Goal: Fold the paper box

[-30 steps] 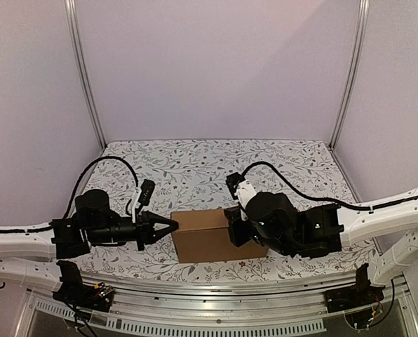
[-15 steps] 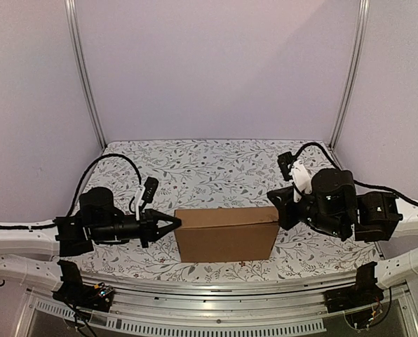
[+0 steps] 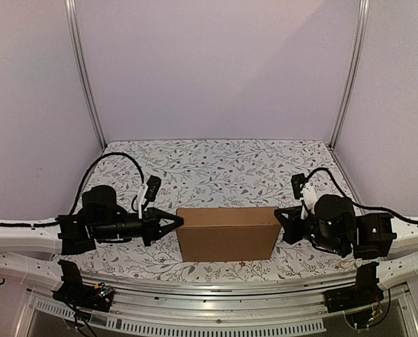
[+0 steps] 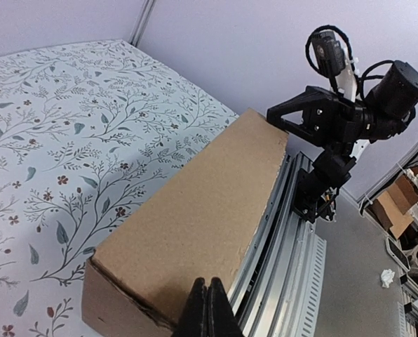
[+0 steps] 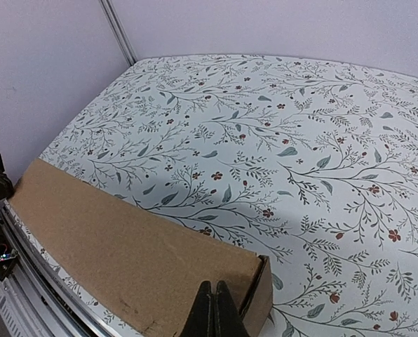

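Observation:
Next, I press the box's broad front side with my right gripper and swing the box around before I lay it flat, because the paper box is standing on its narrow side.
The paper box is a closed plain brown cardboard box lying lengthwise near the table's front edge. My left gripper is shut with nothing between its fingers, its tip at the box's upper left end. In the left wrist view the tips lie over the box top near that end. My right gripper is also shut and empty, pointing at the upper right end. Its tips sit over the box top, beside the end flap.
The floral tablecloth stretches behind the box to the back wall. A metal rail runs along the front edge just below the box. Upright frame posts stand at the back corners.
The right arm has swung from over the box out to the right and come down at the box's right end, uncovering its full length. The left gripper edged slightly toward the box's left end.

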Motion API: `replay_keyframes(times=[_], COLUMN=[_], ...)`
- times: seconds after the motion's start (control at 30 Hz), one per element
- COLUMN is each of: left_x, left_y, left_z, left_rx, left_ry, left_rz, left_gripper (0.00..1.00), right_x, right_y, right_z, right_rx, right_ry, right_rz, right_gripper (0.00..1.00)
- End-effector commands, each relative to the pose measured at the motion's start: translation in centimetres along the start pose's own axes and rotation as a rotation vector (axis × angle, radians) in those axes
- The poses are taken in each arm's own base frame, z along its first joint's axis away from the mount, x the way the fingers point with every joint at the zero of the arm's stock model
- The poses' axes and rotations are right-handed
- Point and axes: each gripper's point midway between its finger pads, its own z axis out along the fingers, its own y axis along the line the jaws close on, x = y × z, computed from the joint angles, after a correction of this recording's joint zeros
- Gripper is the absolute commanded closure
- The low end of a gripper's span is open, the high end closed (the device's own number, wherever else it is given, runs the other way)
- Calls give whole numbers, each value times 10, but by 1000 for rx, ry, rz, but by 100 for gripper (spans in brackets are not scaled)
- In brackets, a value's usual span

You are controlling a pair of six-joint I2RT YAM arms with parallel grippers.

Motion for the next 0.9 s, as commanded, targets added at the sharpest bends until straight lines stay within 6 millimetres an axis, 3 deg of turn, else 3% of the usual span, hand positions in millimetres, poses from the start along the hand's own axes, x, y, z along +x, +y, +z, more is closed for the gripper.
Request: replay_keyframes(times=[0.0, 0.13, 0.33, 0.5, 0.6, 0.67, 0.87], left_x=[45, 34, -3, -48, -69, -76, -80], left_y=[28, 25, 14, 10, 10, 13, 35], left_z=[0, -1, -5, -17, -19, -16, 13], left_rx=[-100, -110, -139, -230, -276, -303, -325], left_ry=[172, 158, 145, 106, 99, 109, 167], left_rz=[-37, -22, 17, 61, 96, 112, 96], left_gripper=[100, 100, 100, 97, 97, 96, 97], right_x=[61, 33, -21, -39, -29, -12, 62], right_y=[-36, -24, 8, 53, 84, 100, 125], right_z=[3, 2, -5, -16, -23, -24, -16], right_rx=[120, 110, 47, -180, -350, -427, -483], right_ry=[208, 155, 80, 76, 133, 189, 338], right_rz=[-109, -141, -201, -247, -281, -315, -463], right_gripper=[100, 100, 100, 100, 100, 100, 100])
